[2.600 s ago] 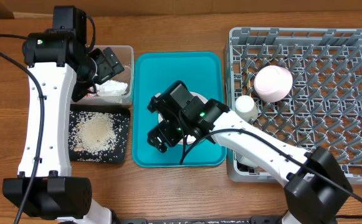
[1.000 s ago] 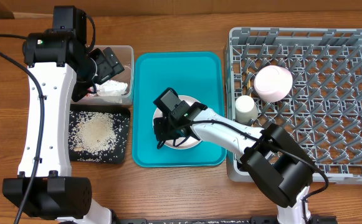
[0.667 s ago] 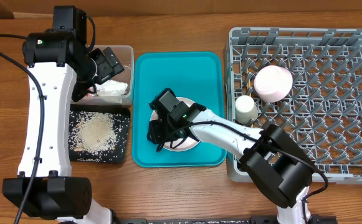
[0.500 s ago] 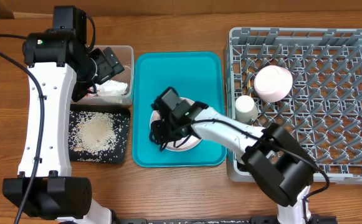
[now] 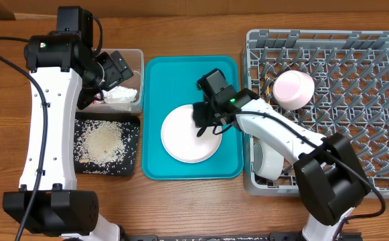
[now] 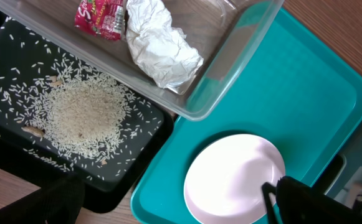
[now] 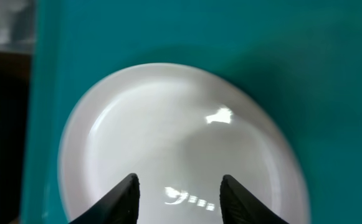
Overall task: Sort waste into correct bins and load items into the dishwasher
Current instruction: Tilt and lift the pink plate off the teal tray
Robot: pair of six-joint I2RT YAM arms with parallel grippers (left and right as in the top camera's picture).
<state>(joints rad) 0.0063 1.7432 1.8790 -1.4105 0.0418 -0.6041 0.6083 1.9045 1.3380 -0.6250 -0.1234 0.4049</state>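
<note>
The white plate's rim is clear of the teal tray's side (image 5: pixel 231 148), so my right gripper should keep going toward the rim's rack side (image 5: pixel 219 139) until its fingers straddle it.
A white round plate (image 5: pixel 184 137) lies on the teal tray (image 5: pixel 174 77); it also shows in the right wrist view (image 7: pixel 168 137) and the left wrist view (image 6: pixel 233 177). My right gripper (image 5: pixel 205 120) hovers over the plate's right edge, open and empty, fingers apart (image 7: pixel 179 202). My left gripper (image 5: pixel 117 70) hangs open and empty over the clear tub (image 5: pixel 137 57), which holds the crumpled foil (image 6: pixel 162 46) and red wrapper (image 6: pixel 100 15). Rice (image 5: pixel 104 142) lies heaped in the black tray (image 5: pixel 132 164). The grey dish rack (image 5: pixel 381 181) holds a pinkish bowl (image 5: pixel 294 89) and a white bowl (image 5: pixel 269 162). Chopsticks are not in view.
The right arm stretches from the table's front right across the rack's left edge to the teal tray. The left arm stands along the table's left side. Bare wooden table (image 5: pixel 181 207) runs along the front.
My right gripper has moved from the plate's left side up and to the right, uncovering the plate. The plate stays on the teal tray. The left arm has not moved.
</note>
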